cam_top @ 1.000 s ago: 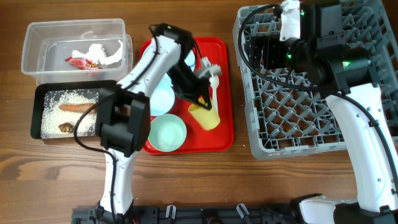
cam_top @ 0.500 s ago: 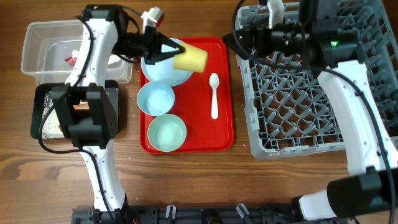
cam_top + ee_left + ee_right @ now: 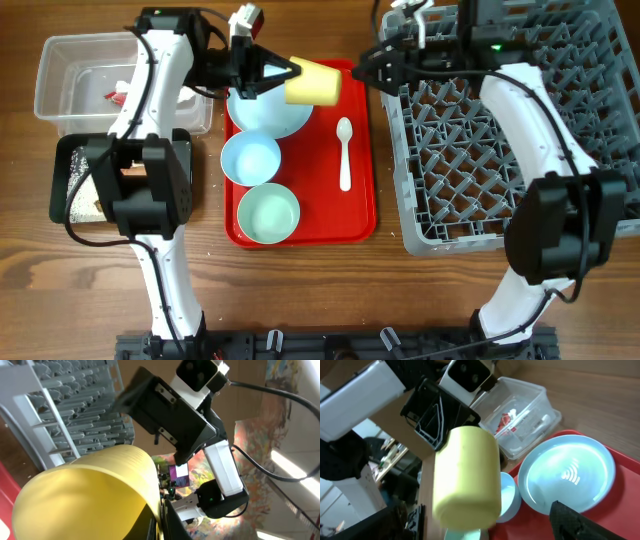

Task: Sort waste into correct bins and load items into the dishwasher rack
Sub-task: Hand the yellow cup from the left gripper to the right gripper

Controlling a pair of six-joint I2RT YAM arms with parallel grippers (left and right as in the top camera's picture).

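Observation:
I should take the cup's base (image 3: 336,86) with my right gripper before my left gripper backs off, because my left gripper holds the yellow cup's rim (image 3: 291,90) and the base faces my right gripper.
My left gripper (image 3: 283,78) is shut on the rim of the small yellow cup (image 3: 313,85) and holds it on its side in the air, above the pale blue plate (image 3: 265,115). From the right, my right gripper (image 3: 368,66) faces the cup's base with its jaws wide open, a short gap from it. In the right wrist view the cup (image 3: 467,477) hangs between the two dark fingertips (image 3: 582,522). In the left wrist view the cup (image 3: 85,495) fills the lower left. The grey dishwasher rack (image 3: 520,150) stands on the right. Paper and wrapper waste (image 3: 520,416) lies in the clear tub (image 3: 70,75).
The red tray (image 3: 360,215) holds the plate, a light blue bowl (image 3: 250,158), a mint green bowl (image 3: 268,213) and a white spoon (image 3: 344,152). The black tray (image 3: 75,180) with rice grains is partly hidden under the left arm.
The left arm lifted the yellow cup off the tray and carried it up and toward the tray's far side. The right arm swung left off the rack until its open jaws face the cup.

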